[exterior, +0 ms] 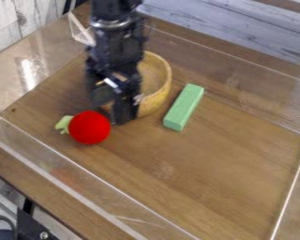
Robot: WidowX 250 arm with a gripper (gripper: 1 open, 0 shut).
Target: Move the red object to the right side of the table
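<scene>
My gripper's open fingers are hanging beside the red fruit, in front of the wooden bowl (156, 77). I should swing away and come down over the red fruit itself (89, 127).
The red object (90, 127) is a small round bright-red toy fruit with a green leafy tip pointing left. It lies on the table (202, 173) at the left front. My gripper (117, 110) hangs just above and to the right of it, in front of the wooden bowl. Its black fingers stand apart, open, with nothing between them. It is not touching the red object.
A wooden bowl (157, 84) sits behind the gripper, partly hidden by the arm. A green rectangular block (184, 106) lies to the right of the bowl. Low clear plastic walls (65, 192) edge the tabletop. Bare wood spreads across the right half.
</scene>
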